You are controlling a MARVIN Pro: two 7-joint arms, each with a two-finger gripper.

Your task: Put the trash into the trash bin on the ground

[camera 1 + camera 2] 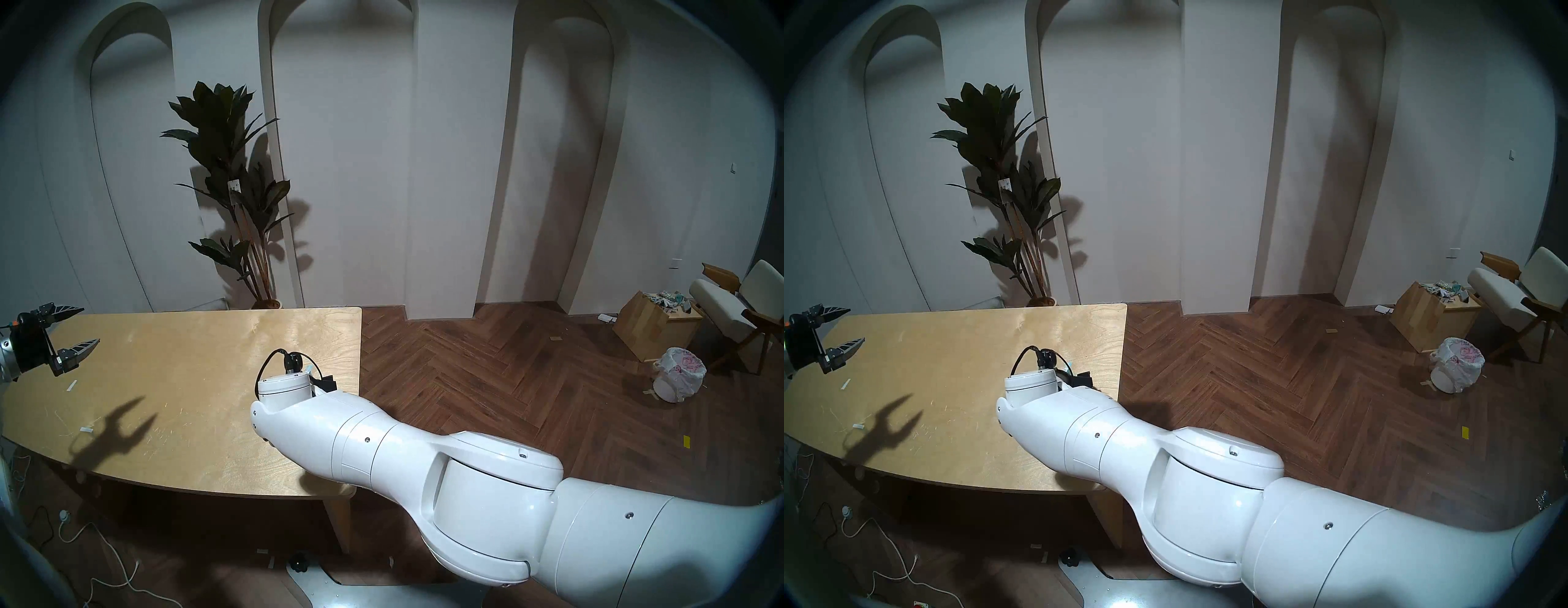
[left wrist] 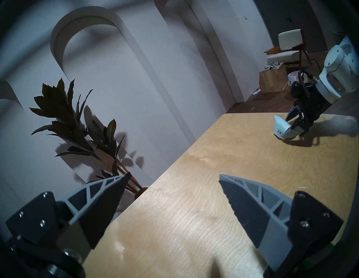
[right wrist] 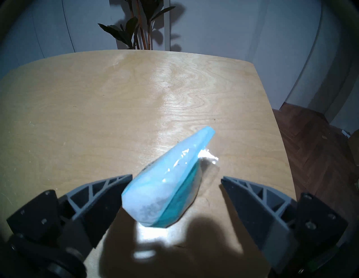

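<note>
The narrow tip stands up by itself, so I expect the soft teal-and-white pouch to stay upright rather than sag when I carry it.
A soft teal-and-white pouch stands tilted on the wooden table near its right edge. My right gripper is open, one finger on either side of the pouch and wide apart. The pouch lies close to the left finger in the right wrist view. The left wrist view shows the same pouch, with a barcode label, between the right fingers. In the head views the right wrist hides both. My left gripper hangs open and empty over the table's far left side. The trash bin is in view.
On the floor at the far right stand a white bin lined with a pink-printed bag, a light-wood box full of scraps and a chair. A potted plant stands behind the table. Cables lie on the floor by the table's left front.
</note>
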